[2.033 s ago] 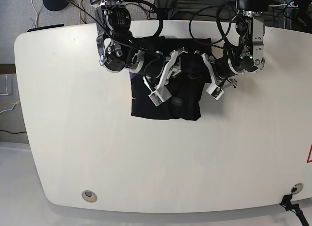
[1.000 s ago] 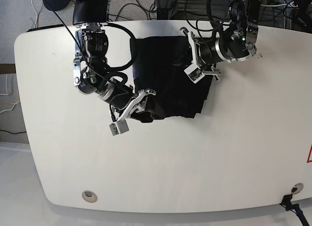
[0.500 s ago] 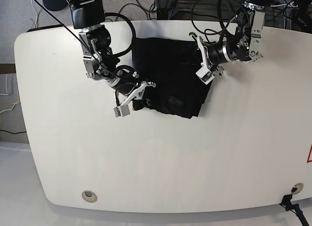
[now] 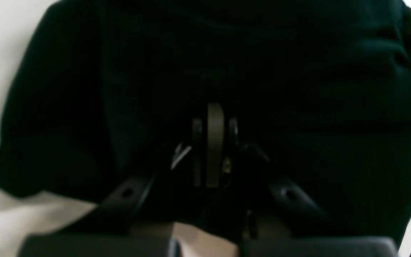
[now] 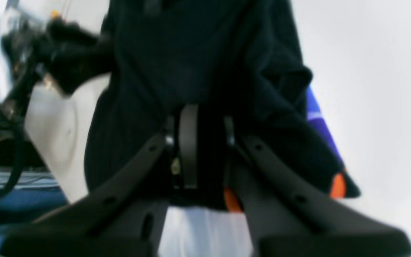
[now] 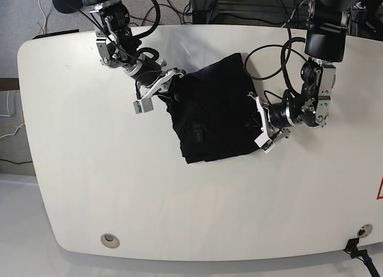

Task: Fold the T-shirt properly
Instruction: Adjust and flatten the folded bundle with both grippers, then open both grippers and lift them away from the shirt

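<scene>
The T-shirt's edge (image 6: 212, 69) by the arm bases is at a slant. My left gripper should go back along the T-shirt's side (image 6: 247, 85), and both grippers should turn the T-shirt square.
The black T-shirt (image 6: 212, 112) lies folded in a skewed bundle on the white table (image 6: 179, 199). My right gripper (image 6: 170, 90) is shut on its far-left edge. In the right wrist view the fingers (image 5: 187, 142) pinch black cloth (image 5: 177, 53), with the purple (image 5: 316, 110) and orange (image 5: 337, 185) tag bits just to the right. My left gripper (image 6: 256, 118) is shut on the shirt's right edge. In the left wrist view the fingers (image 4: 214, 142) are buried in dark cloth (image 4: 227, 64).
Cables (image 6: 197, 8) and the arm bases crowd the table's far edge. A round grommet (image 6: 108, 239) sits near the front left and another (image 6: 363, 231) at the front right. A red mark (image 6: 379, 189) is at the right edge.
The shirt has turned and slid toward the table's middle. My right gripper moved back with its edge; my left gripper moved nearer with the right edge.
</scene>
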`<state>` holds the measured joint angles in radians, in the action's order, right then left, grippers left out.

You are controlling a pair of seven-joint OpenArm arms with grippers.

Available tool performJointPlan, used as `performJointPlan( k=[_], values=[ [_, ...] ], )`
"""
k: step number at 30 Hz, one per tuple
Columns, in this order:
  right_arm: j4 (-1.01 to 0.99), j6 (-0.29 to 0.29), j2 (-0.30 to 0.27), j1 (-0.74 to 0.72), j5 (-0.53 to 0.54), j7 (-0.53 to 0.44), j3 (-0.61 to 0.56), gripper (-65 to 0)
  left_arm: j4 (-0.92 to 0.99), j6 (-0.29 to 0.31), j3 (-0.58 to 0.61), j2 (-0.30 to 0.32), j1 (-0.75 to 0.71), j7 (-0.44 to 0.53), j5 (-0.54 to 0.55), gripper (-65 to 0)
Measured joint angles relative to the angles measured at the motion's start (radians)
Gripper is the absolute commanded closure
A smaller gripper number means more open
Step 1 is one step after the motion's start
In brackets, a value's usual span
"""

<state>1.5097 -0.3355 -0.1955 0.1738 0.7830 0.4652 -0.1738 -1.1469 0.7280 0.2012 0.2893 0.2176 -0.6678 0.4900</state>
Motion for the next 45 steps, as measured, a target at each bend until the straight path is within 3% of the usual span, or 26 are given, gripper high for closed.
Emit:
performJointPlan(
  k=[5, 7, 10, 13, 19, 24, 30, 34, 37, 45],
  values=[
    [0.071, 0.014, 0.016, 0.045, -0.016, 0.011, -0.002, -8.8, -0.013, -0.023, 0.028, -0.025, 0.041, -0.025, -0.043, 0.0],
    [0.134, 0.049, 0.011, 0.040, -0.025, 0.052, 0.005, -8.9, -0.086, -0.031, 0.003, -0.029, 0.014, -0.054, -0.064, 0.0],
    [0.180, 0.080, -0.002, -0.040, -0.023, 0.124, 0.037, -8.9, -0.224, -0.031, -0.052, 0.007, -0.039, -0.078, -0.053, 0.0],
    [0.175, 0.089, 0.002, -0.143, -0.023, 0.155, 0.034, -8.9, -0.351, -0.043, -0.113, 0.034, -0.127, -0.107, -0.071, 0.0],
    [0.001, 0.080, 0.046, -0.246, -0.023, 0.164, 0.029, -8.9, -0.533, -0.032, -0.167, 0.018, -0.385, -0.148, -0.063, 0.0],
    [-0.128, 0.045, 0.088, -0.316, -0.022, 0.157, 0.028, -8.3, -0.531, -0.032, -0.169, -0.038, -0.428, -0.148, -0.064, 0.0],
    [-0.148, 0.047, 0.052, -0.285, -0.019, 0.139, 0.031, -8.3, -0.354, -0.021, -0.167, -0.035, -0.281, -0.138, -0.045, 0.0],
    [-0.125, 0.046, 0.021, -0.224, -0.019, 0.143, 0.035, -8.3, -0.213, -0.037, -0.137, -0.013, -0.168, -0.060, -0.052, 0.0],
    [-0.097, 0.048, 0.019, -0.195, -0.020, 0.145, 0.035, -8.3, -0.196, -0.031, -0.108, 0.015, -0.163, -0.034, -0.037, 0.0],
    [-0.098, 0.056, 0.027, -0.212, -0.025, 0.151, 0.035, -8.3, -0.211, -0.035, -0.109, 0.016, -0.199, -0.014, -0.024, 0.0]
  ],
)
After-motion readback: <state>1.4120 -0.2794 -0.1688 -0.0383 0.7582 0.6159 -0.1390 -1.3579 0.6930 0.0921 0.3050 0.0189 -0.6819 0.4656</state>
